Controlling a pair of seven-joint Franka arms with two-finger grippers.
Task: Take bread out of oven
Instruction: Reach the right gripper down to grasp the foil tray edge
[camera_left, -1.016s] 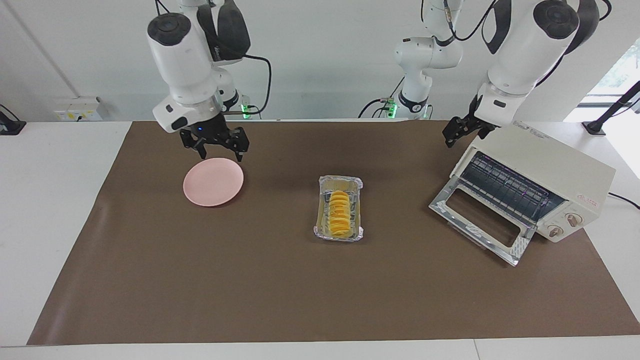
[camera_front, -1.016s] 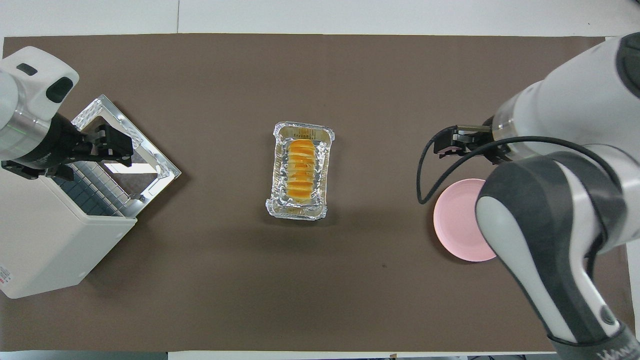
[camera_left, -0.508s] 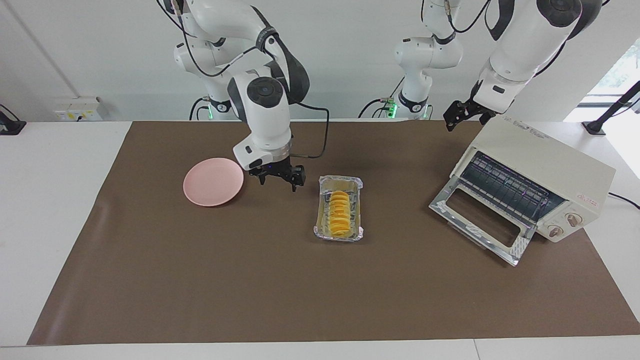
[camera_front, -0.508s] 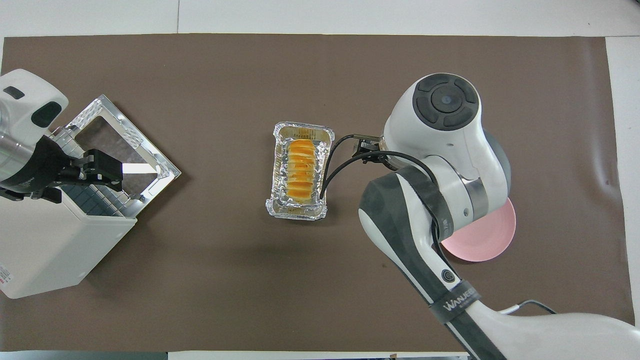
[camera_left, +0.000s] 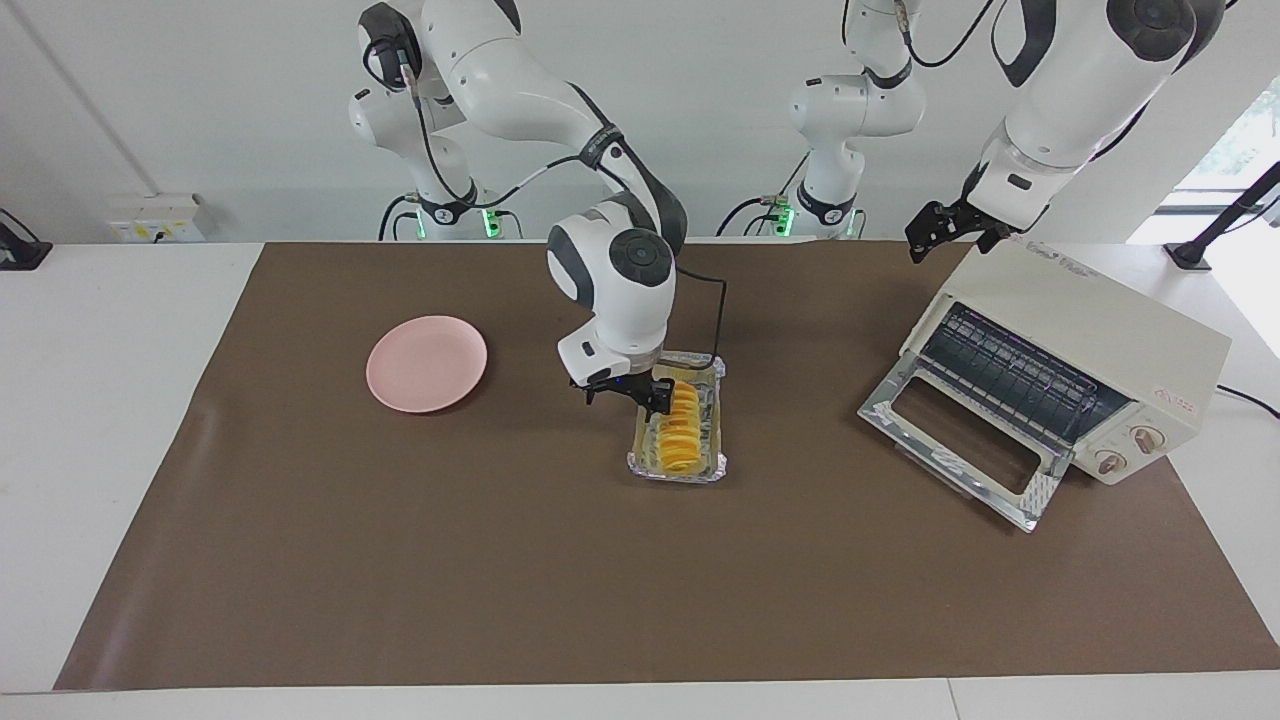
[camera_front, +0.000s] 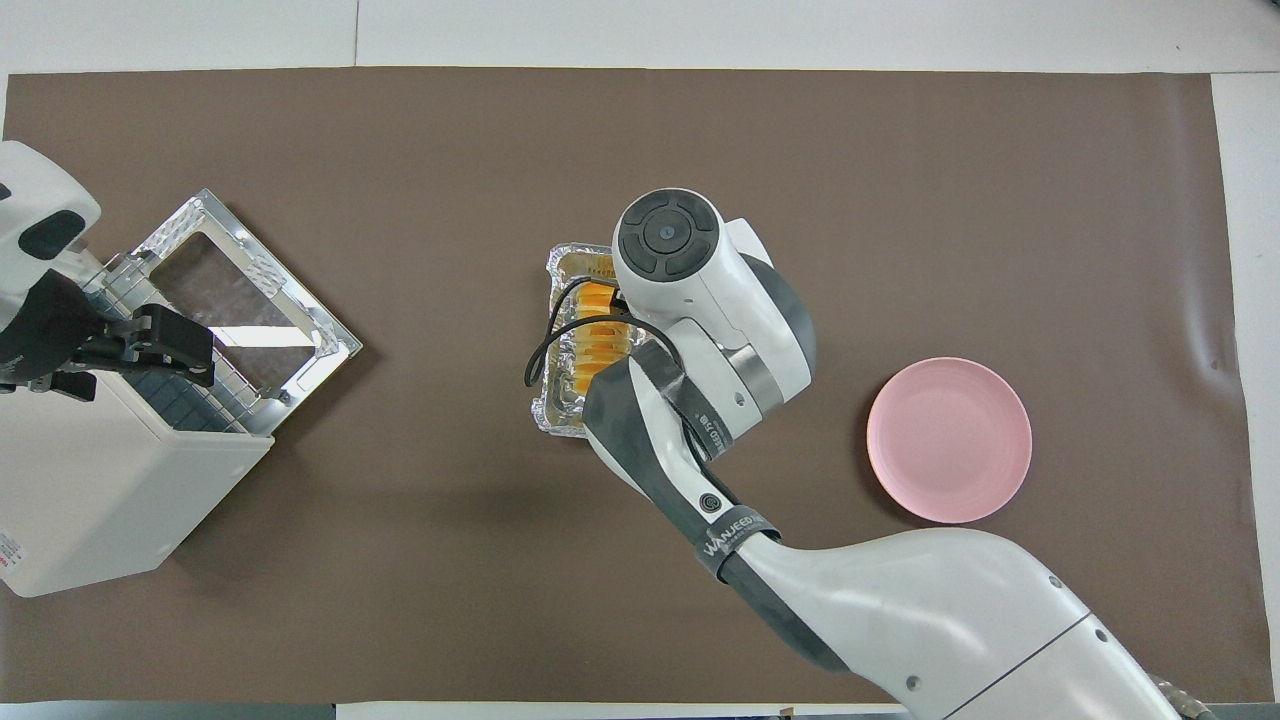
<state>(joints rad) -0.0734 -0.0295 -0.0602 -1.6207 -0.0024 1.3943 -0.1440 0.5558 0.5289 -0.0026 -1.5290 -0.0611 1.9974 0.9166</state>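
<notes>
The robot sees clear foil (camera_front: 559, 386) along the side of the bread (camera_front: 596, 348), so the bread will come out of the tray whole when the robot lifts it.
The bread (camera_left: 682, 440), a ridged golden-orange loaf, lies in a silver foil tray (camera_left: 716, 467) on the mat in the middle of the table, outside the oven. My right gripper (camera_left: 625, 393) is open and low over the tray's end nearer the robots, at its edge toward the plate. In the overhead view the right arm hides part of the bread (camera_front: 590, 345) and tray (camera_front: 550, 412). The cream oven (camera_left: 1100, 330) stands at the left arm's end with its glass door (camera_left: 950, 440) dropped open and its rack bare. My left gripper (camera_left: 945, 228) is open and empty above the oven's top.
A round pink plate (camera_left: 426, 363) lies on the brown mat (camera_left: 400, 560) toward the right arm's end; it also shows in the overhead view (camera_front: 948, 440). The oven (camera_front: 90, 500) and its open door (camera_front: 250, 290) fill the left arm's end of the mat.
My right gripper has swung from over the pink plate across to the foil tray and come down over the bread. My left gripper has risen and drawn back above the oven.
</notes>
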